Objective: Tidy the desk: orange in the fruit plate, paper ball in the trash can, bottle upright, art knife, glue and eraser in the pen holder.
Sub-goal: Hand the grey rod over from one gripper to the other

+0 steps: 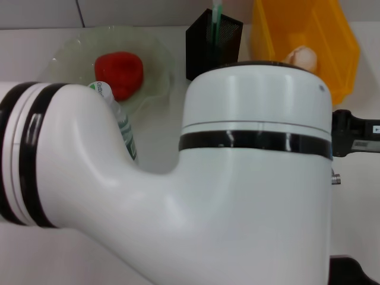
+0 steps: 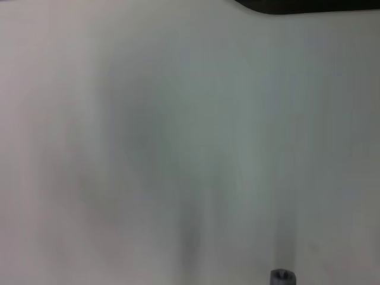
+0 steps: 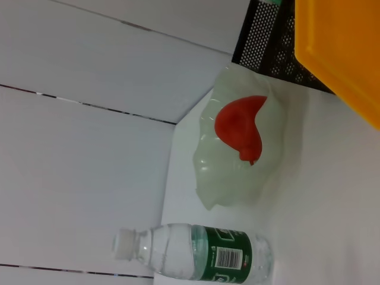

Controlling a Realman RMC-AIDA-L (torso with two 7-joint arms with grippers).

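Note:
The slim item is in my left gripper beside my right gripper, so my right gripper should take it and bring it to the pen holder point(image 1: 203, 52).
A large white link of my left arm point(image 1: 237, 196) fills most of the head view, and the left gripper is out of sight. A black part of my right gripper point(image 1: 354, 133) pokes out at the right edge, the rest hidden behind that link. The orange point(image 1: 120, 72) lies in the clear glass fruit plate point(image 1: 71, 53). A clear bottle point(image 1: 122, 122) with a green label seems to stand upright just in front of the plate, also in the right wrist view point(image 3: 196, 252). A black mesh pen holder point(image 1: 228, 35) holds a green item. The paper ball point(image 1: 301, 57) lies in the yellow trash can point(image 1: 338, 53).
The white desk point(image 1: 160, 136) runs back to a white panelled wall point(image 3: 89, 119). The plate point(image 3: 237, 172), pen holder point(image 3: 267, 41) and yellow can point(image 3: 344, 53) stand close together along the back. The left wrist view shows a blurred white surface, a black edge at the top right and a dark fingertip at the bottom.

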